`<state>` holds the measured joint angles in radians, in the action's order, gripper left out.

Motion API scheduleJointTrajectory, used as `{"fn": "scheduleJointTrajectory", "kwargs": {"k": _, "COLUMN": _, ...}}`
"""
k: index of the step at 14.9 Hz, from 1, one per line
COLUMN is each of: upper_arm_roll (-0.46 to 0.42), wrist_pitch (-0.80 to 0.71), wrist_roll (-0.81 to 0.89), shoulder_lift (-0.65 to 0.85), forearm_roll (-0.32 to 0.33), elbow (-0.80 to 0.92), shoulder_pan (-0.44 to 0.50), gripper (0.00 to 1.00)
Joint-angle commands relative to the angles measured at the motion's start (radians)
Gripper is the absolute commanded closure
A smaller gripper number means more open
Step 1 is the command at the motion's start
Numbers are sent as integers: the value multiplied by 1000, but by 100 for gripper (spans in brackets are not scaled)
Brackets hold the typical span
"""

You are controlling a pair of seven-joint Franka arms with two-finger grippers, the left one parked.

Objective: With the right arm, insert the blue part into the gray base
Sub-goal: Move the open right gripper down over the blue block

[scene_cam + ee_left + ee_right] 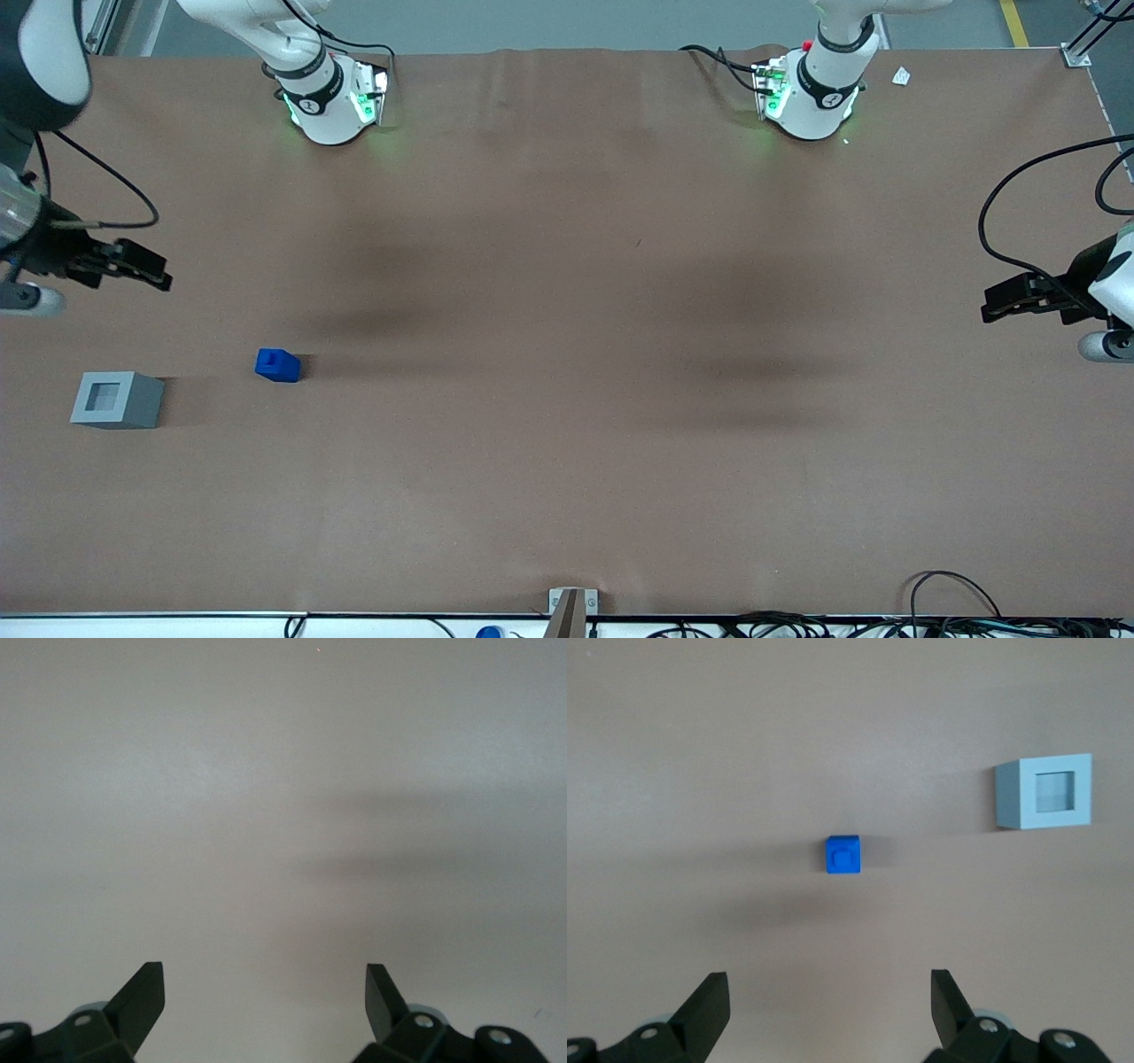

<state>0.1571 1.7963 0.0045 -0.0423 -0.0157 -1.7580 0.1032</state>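
Note:
The hollow's bottom [102, 398] shows just below the gray base's rim. The blue part [278, 365] will therefore stick up well above the gray base when I lower it in.
The blue part [277, 364] [842, 854] rests on the brown table with its square stub facing up. Beside it, slightly nearer the front camera and closer to the working arm's end of the table, stands the gray base [117, 400] [1045, 791], its square recess facing up and holding nothing. My right gripper [158, 273] [830, 979] hovers above the table, farther from the front camera than both objects and touching neither. Its fingers are open with nothing between them.
The two arm bases [332, 102] [811, 97] stand along the table edge farthest from the front camera. A small white scrap [901, 76] lies near one of them. A metal bracket [571, 607] and loose cables [957, 602] line the nearest edge.

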Motion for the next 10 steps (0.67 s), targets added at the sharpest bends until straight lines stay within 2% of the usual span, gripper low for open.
{"fn": "scheduleJointTrajectory", "kwargs": {"k": 1, "upper_arm_roll": -4, "wrist_pitch": 192, "wrist_roll": 6, "shoulder_lift": 12, "forearm_roll": 5, "elbow": -180, "shoulder_pan": 1, "gripper": 0}}
{"fn": "scheduleJointTrajectory", "kwargs": {"k": 4, "upper_arm_roll": -4, "wrist_pitch": 395, "wrist_roll": 5, "shoulder_lift": -49, "forearm_roll": 5, "elbow": -288, "shoulder_pan": 1, "gripper": 1}}
{"fn": "scheduleJointTrajectory", "kwargs": {"k": 10, "upper_arm_roll": -7, "wrist_pitch": 567, "wrist_roll": 5, "shoulder_lift": -221, "forearm_roll": 5, "elbow": -327, "shoulder_pan": 3, "gripper": 3}}
